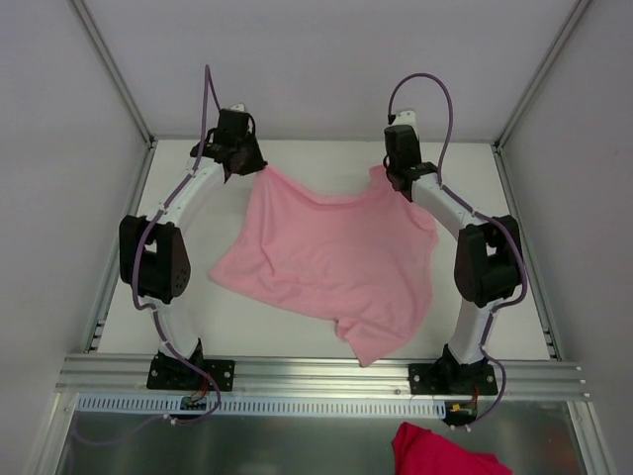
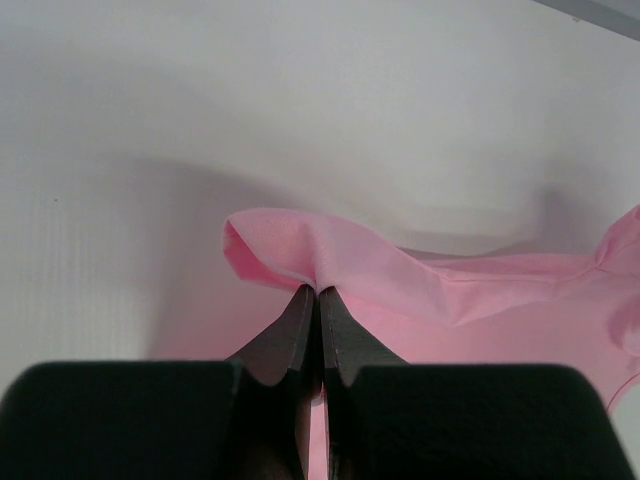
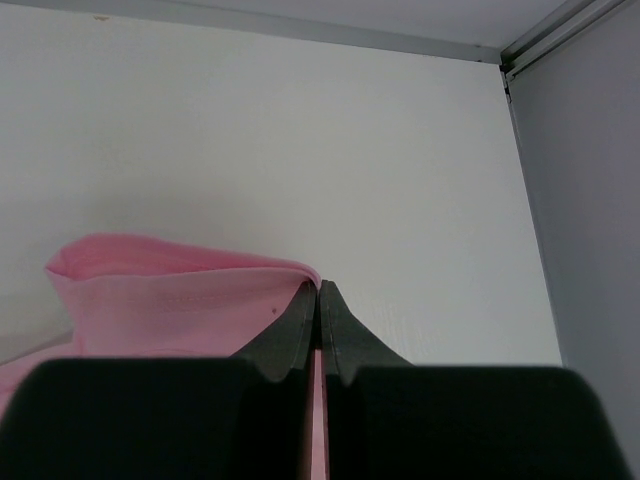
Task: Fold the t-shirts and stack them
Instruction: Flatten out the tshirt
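The pale-pink t-shirt's body (image 1: pixel 331 247) is spread open from both gripped corners, so the robot's left gripper should keep lowering its corner near the table's back edge (image 1: pixel 277 150) and let go there.
A pale-pink t-shirt (image 1: pixel 331 259) lies spread and rumpled over the middle of the white table, its far edge lifted between both arms. My left gripper (image 1: pixel 259 168) is shut on the shirt's far-left corner; in the left wrist view the cloth (image 2: pixel 330 262) bunches right at the closed tips of that gripper (image 2: pixel 318 290). My right gripper (image 1: pixel 388 178) is shut on the far-right corner, and the right wrist view shows the hem (image 3: pixel 180 295) pinched between the tips of that gripper (image 3: pixel 318 285). The near end of the shirt hangs toward the table's front edge.
A darker pink-red garment (image 1: pixel 440 453) lies below the front rail (image 1: pixel 316 374) at the bottom right. Grey enclosure walls and aluminium frame posts (image 1: pixel 119 74) close in the table on the left, right and back.
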